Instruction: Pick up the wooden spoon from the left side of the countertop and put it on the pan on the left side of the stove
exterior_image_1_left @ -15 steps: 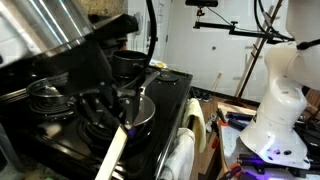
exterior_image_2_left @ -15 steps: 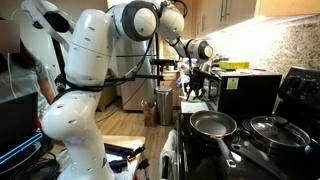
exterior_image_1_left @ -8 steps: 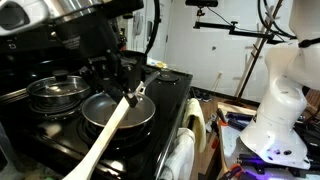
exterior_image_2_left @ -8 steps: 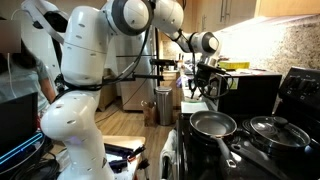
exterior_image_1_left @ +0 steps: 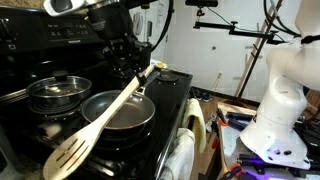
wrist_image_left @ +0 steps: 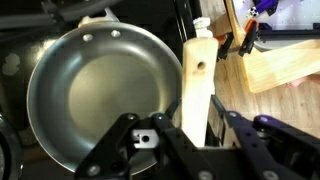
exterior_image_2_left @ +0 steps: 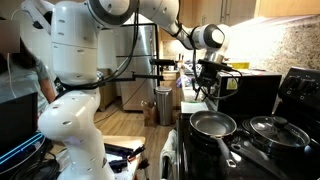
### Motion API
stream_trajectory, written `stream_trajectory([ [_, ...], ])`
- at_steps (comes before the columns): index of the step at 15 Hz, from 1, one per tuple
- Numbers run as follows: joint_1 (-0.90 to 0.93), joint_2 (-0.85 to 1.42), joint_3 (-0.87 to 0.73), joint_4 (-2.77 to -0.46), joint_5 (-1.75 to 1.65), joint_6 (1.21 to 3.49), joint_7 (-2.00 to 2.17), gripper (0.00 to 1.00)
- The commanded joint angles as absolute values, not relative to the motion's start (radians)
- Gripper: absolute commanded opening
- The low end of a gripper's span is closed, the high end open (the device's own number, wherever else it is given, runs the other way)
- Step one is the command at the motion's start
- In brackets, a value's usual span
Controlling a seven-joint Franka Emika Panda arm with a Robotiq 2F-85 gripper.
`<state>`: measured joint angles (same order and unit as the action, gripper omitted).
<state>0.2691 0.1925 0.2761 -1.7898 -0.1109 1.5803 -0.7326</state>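
The spoon's slotted head (exterior_image_1_left: 68, 156) sticks out past the pan's rim, so my gripper should move back toward the front of the stove and lower the slotted head into the pan (exterior_image_1_left: 127, 117).
My gripper (exterior_image_1_left: 137, 68) is shut on the handle of the wooden spoon (exterior_image_1_left: 105, 118) and holds it in the air above the pan (exterior_image_1_left: 120, 122). The spoon slants down, its slotted head toward the stove's near side. In the wrist view the jaws (wrist_image_left: 196, 108) clamp the spoon handle (wrist_image_left: 197, 70) beside the pan's right rim (wrist_image_left: 60, 150). The pan is bare inside. In an exterior view the gripper (exterior_image_2_left: 208, 82) hangs over the pan (exterior_image_2_left: 212, 124). The black stove (exterior_image_1_left: 172, 100) carries the pan.
A lidded steel pot (exterior_image_1_left: 58, 92) stands beside the pan, also in an exterior view (exterior_image_2_left: 270, 128). A towel (exterior_image_1_left: 186, 150) hangs at the stove's front. A wooden board (wrist_image_left: 290, 65) lies past the stove's edge. The robot's white base (exterior_image_1_left: 275, 110) stands beside the stove.
My gripper has carried the spoon up and further over the pan. The spoon's slotted head has come into view, slanting down over the stove.
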Motion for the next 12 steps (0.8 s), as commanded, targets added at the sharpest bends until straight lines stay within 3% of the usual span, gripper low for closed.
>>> stream_trajectory([
  [1, 0.266, 0.198, 0.283, -1.784, -0.112, 1.576, -0.731, 0.3],
  [2, 0.268, 0.204, 0.285, -1.782, -0.112, 1.576, -0.731, 0.08],
  [12, 0.223, 0.104, 0.213, -1.855, -0.25, 1.553, -0.596, 0.08],
])
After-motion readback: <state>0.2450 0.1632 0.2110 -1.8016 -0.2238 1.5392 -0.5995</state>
